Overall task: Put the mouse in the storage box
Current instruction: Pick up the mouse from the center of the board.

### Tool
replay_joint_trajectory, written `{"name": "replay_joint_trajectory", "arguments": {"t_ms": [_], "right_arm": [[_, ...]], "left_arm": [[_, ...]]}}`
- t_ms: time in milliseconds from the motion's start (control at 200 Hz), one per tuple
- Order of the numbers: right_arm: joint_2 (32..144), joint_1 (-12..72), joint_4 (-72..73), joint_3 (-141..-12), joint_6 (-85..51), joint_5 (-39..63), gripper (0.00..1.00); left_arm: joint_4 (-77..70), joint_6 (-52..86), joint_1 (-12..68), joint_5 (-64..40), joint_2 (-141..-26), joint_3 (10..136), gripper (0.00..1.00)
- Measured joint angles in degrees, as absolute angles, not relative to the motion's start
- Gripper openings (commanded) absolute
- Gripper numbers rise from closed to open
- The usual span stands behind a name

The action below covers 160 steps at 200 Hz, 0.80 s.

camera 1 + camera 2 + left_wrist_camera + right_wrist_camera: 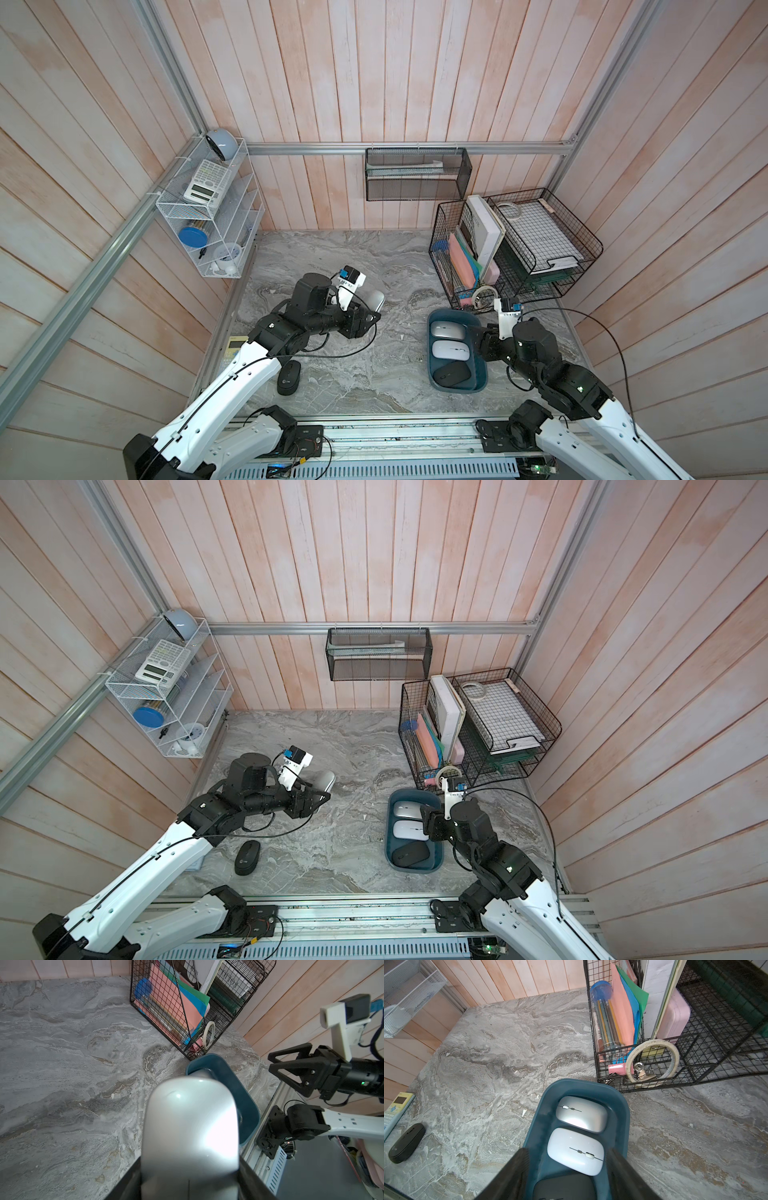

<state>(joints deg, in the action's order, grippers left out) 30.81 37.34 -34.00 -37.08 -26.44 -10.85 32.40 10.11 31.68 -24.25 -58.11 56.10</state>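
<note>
The silver mouse is in my left gripper, well short of the storage box (457, 352), so next my right gripper grabs the mouse's loose end (374, 298) and puts it inside.
A silver mouse (190, 1126) sits lifted off the marble table between the fingers of my left gripper (189, 1180), which is shut on it; both top views show this at the table's left middle (375, 300) (326, 780). The dark teal storage box (432, 361) (388, 833) (542, 1122) lies to the right. It holds a silver mouse (581, 1113), a white mouse (576, 1151) and a black mouse (451, 373). My right gripper (566, 1167) (478, 336) hovers open over the box with nothing in it. Another black mouse (289, 377) (406, 1148) lies on the table at the front left.
Black wire baskets (511, 249) with folders, books and a tape roll (652, 1064) stand right behind the box. A white wire rack (212, 216) hangs on the left wall and a mesh basket (415, 174) on the back wall. A yellow calculator (396, 1109) lies at the left edge.
</note>
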Motion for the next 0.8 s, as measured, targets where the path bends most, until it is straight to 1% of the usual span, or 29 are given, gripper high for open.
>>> {"name": "replay_joint_trajectory", "arguments": {"t_ms": [150,275,570,800], "right_arm": [[32.99,37.34,-30.76,-36.88,-28.93,-7.20,0.65],[38.48,37.30,-27.29,-38.02,-31.79,-2.46,0.65],[56.84,38.33,-17.93,-51.20,-41.41,11.79,0.64],[64.53,42.89,-13.23,-57.04,-46.52,17.65,0.64]], "left_arm": [[29.74,8.95,31.68,-24.88,-56.36,55.94,0.56],[28.67,8.23,31.68,-24.95,-55.68,55.90,0.56],[28.36,5.10,31.68,-26.26,-55.81,54.63,0.56],[25.23,1.43,31.68,-29.08,-55.90,51.20,0.55]]}}
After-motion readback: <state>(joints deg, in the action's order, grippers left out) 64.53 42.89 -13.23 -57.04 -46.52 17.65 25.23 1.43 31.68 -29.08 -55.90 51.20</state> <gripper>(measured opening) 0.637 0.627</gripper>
